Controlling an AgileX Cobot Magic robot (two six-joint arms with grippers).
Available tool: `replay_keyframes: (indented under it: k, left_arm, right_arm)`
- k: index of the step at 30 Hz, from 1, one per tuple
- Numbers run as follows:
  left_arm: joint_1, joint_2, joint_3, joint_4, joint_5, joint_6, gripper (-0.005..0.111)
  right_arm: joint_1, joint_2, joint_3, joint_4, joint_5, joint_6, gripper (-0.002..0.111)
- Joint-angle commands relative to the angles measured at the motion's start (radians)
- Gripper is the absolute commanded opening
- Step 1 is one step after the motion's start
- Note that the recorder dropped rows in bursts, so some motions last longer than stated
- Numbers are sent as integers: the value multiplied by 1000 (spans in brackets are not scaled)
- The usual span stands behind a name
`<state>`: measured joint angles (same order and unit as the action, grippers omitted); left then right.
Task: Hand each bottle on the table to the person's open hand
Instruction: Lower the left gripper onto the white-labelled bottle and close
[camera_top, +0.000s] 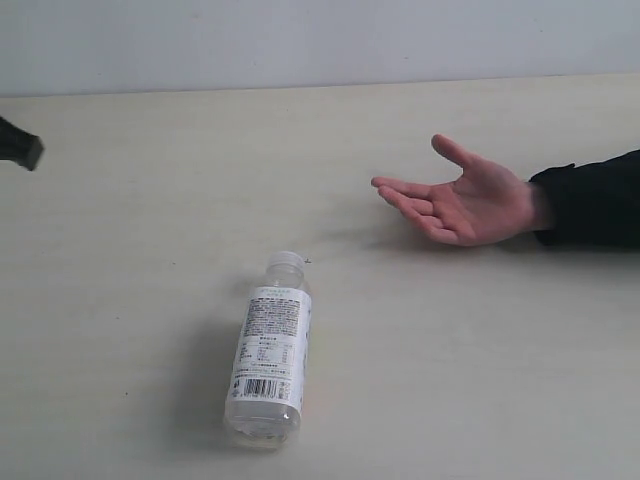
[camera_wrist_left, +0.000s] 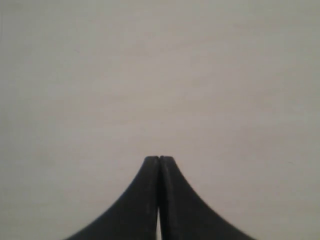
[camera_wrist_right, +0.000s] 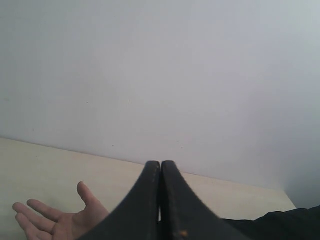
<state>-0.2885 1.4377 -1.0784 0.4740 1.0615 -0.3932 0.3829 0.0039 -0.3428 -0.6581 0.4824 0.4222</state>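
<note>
I should keep moving my left gripper toward the clear bottle (camera_top: 268, 352), which lies alone with both sides open to the fingers, and close the fingers near the label's cap end (camera_top: 279, 302).
One clear bottle (camera_top: 269, 350) with a white label and white cap lies on its side on the pale table (camera_top: 120, 250), cap toward the far side. The other bottles are out of view. The person's open hand (camera_top: 460, 203) rests palm up to the right of it, on a black-sleeved arm (camera_top: 595, 198). A black tip of my left gripper (camera_top: 20, 148) shows at the far left edge, well away from the bottle. Over bare table, the left gripper (camera_wrist_left: 159, 159) is shut and empty. The right gripper (camera_wrist_right: 160, 163) is shut and empty, with the hand (camera_wrist_right: 60, 220) beyond it.
A pale wall (camera_top: 320, 40) runs behind the table's far edge. The black sleeve (camera_wrist_right: 280, 225) shows beside the right gripper in the right wrist view.
</note>
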Motion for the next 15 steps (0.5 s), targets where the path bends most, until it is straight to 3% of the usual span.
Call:
replay_keyframes:
  k: [1,3,7,8,11,15]
  left_arm:
    - [-67,90,-80,-316,20,102,17]
    - [-110,114,-85,-383,-24,93,34]
    - [-224,163,-85,-474,-100,93,80]
    - [-249,174,-85,-474,-112,95,87]
    - [-384,224,-85,-492,-214,85,89]
    - [-461,281,-85,-486,-247,-8,89]
  right_arm:
    - [1,-4,1,5,-7,1,0]
    - [1,-4,1,5,-7,1,0]
    - [1,-4,1,5,-7,1,0]
    - [1,-4,1,5,-7,1,0]
    - [1,-4,1,5,-7,1,0]
    - [1,-4,1,5,-7,1,0]
